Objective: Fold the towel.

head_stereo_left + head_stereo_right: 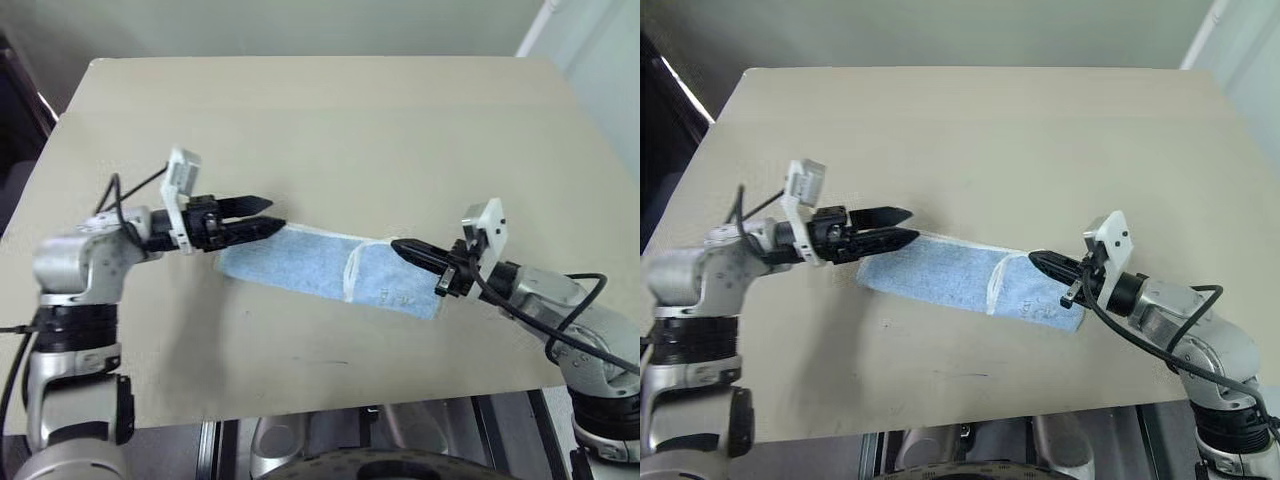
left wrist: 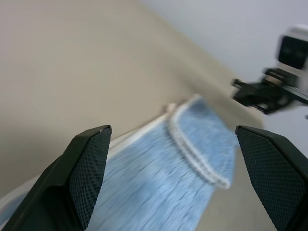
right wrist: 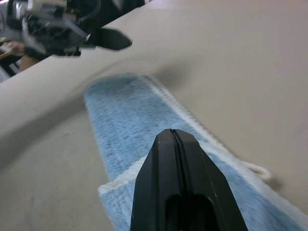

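The flap is shorter than the part of the towel beyond the white hem point(image 1: 351, 273). I therefore expect the towel's end point(image 1: 236, 259) to cover the flap when I fold it over.
The light-blue towel point(image 1: 300, 262) lies on the table as a long folded strip, slanting from left to right. Its right end is a flap folded over, with a white hem point(image 1: 350, 275) across it. My left gripper point(image 1: 273, 214) hovers at the towel's left end, open, with nothing between its fingers point(image 2: 89, 163). From its wrist, the towel point(image 2: 159, 183) runs away below the fingers. My right gripper point(image 1: 396, 245) is shut and empty, its tip just above the folded flap at the towel's right end. Its wrist view looks along the shut fingers point(image 3: 172, 159) over the towel point(image 3: 122, 115) toward the left gripper point(image 3: 111, 39).
The beige tabletop point(image 1: 330, 120) stretches wide behind the towel. Its front edge point(image 1: 300, 412) runs close below the towel, and its left edge point(image 1: 50, 140) borders a dark gap.
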You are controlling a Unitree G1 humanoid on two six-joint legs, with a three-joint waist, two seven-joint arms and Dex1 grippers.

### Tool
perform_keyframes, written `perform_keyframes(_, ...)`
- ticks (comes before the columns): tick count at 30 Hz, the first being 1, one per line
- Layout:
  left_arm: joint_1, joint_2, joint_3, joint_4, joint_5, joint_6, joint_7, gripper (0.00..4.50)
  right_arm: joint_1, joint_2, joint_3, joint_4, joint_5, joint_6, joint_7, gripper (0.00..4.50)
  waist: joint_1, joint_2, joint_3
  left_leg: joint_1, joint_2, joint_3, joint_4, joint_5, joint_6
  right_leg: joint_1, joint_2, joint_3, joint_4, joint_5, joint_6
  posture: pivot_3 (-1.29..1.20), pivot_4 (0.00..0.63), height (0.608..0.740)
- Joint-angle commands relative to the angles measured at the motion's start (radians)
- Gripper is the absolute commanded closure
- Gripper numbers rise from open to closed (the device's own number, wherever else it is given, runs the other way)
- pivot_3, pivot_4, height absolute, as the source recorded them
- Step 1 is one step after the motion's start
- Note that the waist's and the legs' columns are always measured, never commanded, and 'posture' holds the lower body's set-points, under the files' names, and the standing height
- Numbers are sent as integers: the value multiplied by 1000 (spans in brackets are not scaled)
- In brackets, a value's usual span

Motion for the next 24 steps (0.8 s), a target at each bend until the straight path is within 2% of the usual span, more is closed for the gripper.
perform_keyframes(1, 61, 80, 81, -24, -18, 82, 49, 0, -26, -34, -2, 10, -15, -45, 77, 3622, -1, 0, 0, 0, 0, 0, 0, 0, 0, 0, 0, 0, 0, 0, 0, 0, 150, 703)
perform_keyframes(7, 140, 162, 172, -10, -55, 182, 94, 0, -62, -46, 23, 45, -42, -75, 136, 1575, 1, 0, 0, 0, 0, 0, -1, -1, -1, -4, 0, 0, 0, 0, -4, 0, 150, 703)
perform_keyframes(12, 155, 188, 250, 10, -106, 322, 156, 0, -94, -20, 47, 88, -87, -97, 124, 28, -1, 0, 0, 0, 1, 0, -1, -1, -1, -4, 0, 0, 2, 1, -6, 0, 150, 703)
perform_keyframes(17, 215, 182, 295, -26, -160, 469, 204, 0, -116, 16, 41, 112, -88, -86, 114, 28, -7, 0, 0, 0, 1, 0, -1, -1, -2, -5, 1, 0, 4, 1, -8, 0, 150, 703)
perform_keyframes(24, 147, 42, 397, 15, -203, 662, 353, 0, -114, 37, 53, 111, -114, -71, 86, 28, -4, 0, 0, 1, 3, 0, -1, 0, -6, -5, 1, -2, 7, 0, -10, 0, 150, 703)
